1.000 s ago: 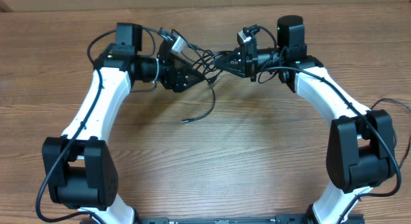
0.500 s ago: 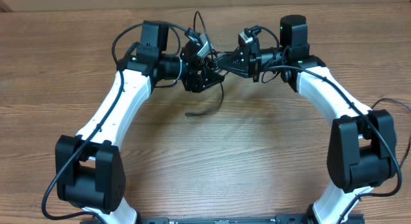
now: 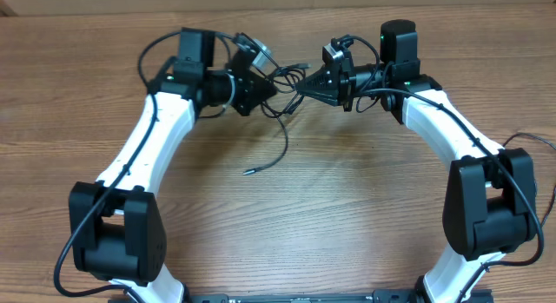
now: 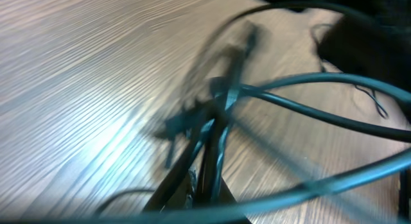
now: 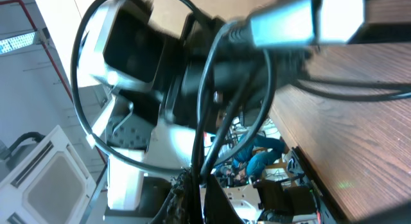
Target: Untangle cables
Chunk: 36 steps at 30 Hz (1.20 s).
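Both my grippers hold the tangled heap (image 3: 287, 77) of cables in midair, so my left gripper should lower and steady it while my right gripper takes a loop (image 3: 280, 114) and pulls.
The cords (image 3: 283, 81) are thin and black, bunched in the air between my two grippers at the back of the table. My left gripper (image 3: 269, 88) is shut on the bunch from the left. My right gripper (image 3: 301, 88) is shut on it from the right, a short gap away. One cord (image 3: 285, 140) curves down to the table and ends in a small silvery tip (image 3: 248, 172). The left wrist view is blurred, with cords (image 4: 308, 83) fanning out from my shut left gripper (image 4: 207, 201). In the right wrist view, cords rise from the right gripper (image 5: 196, 195) toward the left gripper.
The wooden table (image 3: 347, 207) stretches in front of both arms. A thin black wire (image 3: 532, 140) lies at the right edge, beside the right arm's base. The back edge of the table runs just behind the grippers.
My left gripper has shut on the cords and has drawn back a little to the left. The dangling cord's tip has swung lower on the table. The right arm has stayed still.
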Motion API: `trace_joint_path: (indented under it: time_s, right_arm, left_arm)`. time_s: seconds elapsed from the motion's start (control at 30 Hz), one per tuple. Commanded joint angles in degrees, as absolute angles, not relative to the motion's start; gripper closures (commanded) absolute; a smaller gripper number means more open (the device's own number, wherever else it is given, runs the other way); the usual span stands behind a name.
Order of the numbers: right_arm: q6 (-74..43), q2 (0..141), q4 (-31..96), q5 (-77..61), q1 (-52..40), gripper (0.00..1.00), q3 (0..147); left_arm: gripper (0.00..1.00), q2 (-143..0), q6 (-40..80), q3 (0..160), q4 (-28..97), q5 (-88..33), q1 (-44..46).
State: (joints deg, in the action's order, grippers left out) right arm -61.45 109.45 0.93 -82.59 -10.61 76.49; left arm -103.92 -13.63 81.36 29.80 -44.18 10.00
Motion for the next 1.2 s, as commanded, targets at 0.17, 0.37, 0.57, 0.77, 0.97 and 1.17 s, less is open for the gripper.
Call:
trace_joint_path:
  time_s: [0.17,0.37,0.57,0.77,0.97,1.17]
  right_arm:
    - [-61.04,107.92,0.54,-87.11,-10.02,0.96,76.97]
    - [-60.84,107.92,0.54,-87.11,-9.50,0.96,76.97]
    - [-43.68,107.92,1.85,-85.34,-9.56,0.90,76.90]
    - [-31.00,107.92,21.21,-58.54,-9.58,0.79,76.90]
    - [-19.44,107.92,33.36,-43.03,-10.39,0.78,76.88]
    - [-15.99,107.92,30.28,-37.08,-13.72,0.78,76.88]
  left_arm:
    - [0.96,-104.90,1.19,81.71,35.33,-22.35,6.00]
    - [0.96,-104.90,1.06,81.71,37.50,-23.05,6.07]
    - [0.96,-104.90,-0.01,81.71,37.60,-27.03,6.07]
    - [0.96,-105.93,-0.27,81.69,40.73,-29.87,6.44]
    - [0.96,-114.37,-0.43,81.69,41.17,-29.80,8.03]
    - [0.96,-120.95,3.40,81.69,36.53,-30.55,6.39]
